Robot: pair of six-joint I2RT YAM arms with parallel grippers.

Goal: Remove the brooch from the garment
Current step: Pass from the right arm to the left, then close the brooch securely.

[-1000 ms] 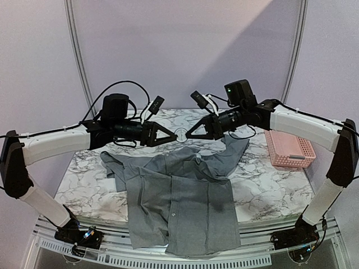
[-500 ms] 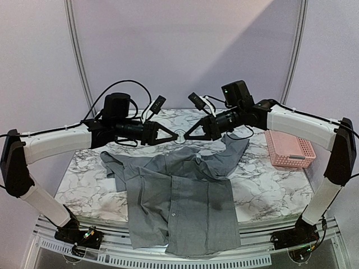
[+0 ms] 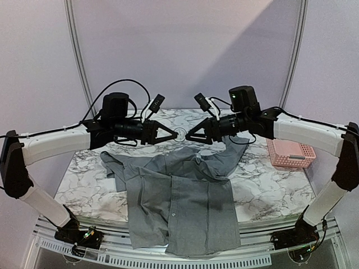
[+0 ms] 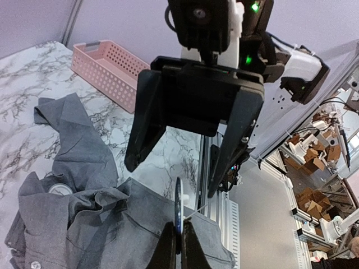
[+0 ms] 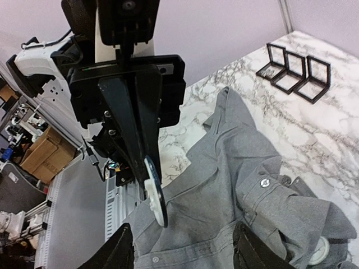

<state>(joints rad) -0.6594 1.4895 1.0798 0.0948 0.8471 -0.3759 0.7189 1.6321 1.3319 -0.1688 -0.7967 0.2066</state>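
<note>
The brooch (image 5: 155,191) is at a slant to my right gripper's open fingers. I should make both grippers level before my right gripper closes in on the brooch's free edge (image 5: 162,219).
The brooch (image 3: 180,133), a thin round disc with a white back, hangs in the air above the collar end of the grey garment (image 3: 179,196). My left gripper (image 3: 174,134) is shut on the disc's edge; the left wrist view shows the brooch (image 4: 178,210) edge-on between the shut fingers (image 4: 168,244). My right gripper (image 3: 188,136) faces it from the right, open, its tips a little apart from the disc. From the right wrist, the brooch (image 5: 154,190) sits at the tip of the left gripper (image 5: 140,145), above the garment (image 5: 241,168). The right gripper (image 5: 184,249) holds nothing.
A pink basket (image 3: 289,148) stands at the table's right side. Three small black frames (image 5: 294,73) lie on the marble at the back. A small white round piece (image 4: 59,189) rests in the shirt folds. The shirt's hem hangs over the near table edge (image 3: 185,249).
My left gripper has shut on the brooch. My right gripper has opened, let go of the disc and drawn back a little to the right.
</note>
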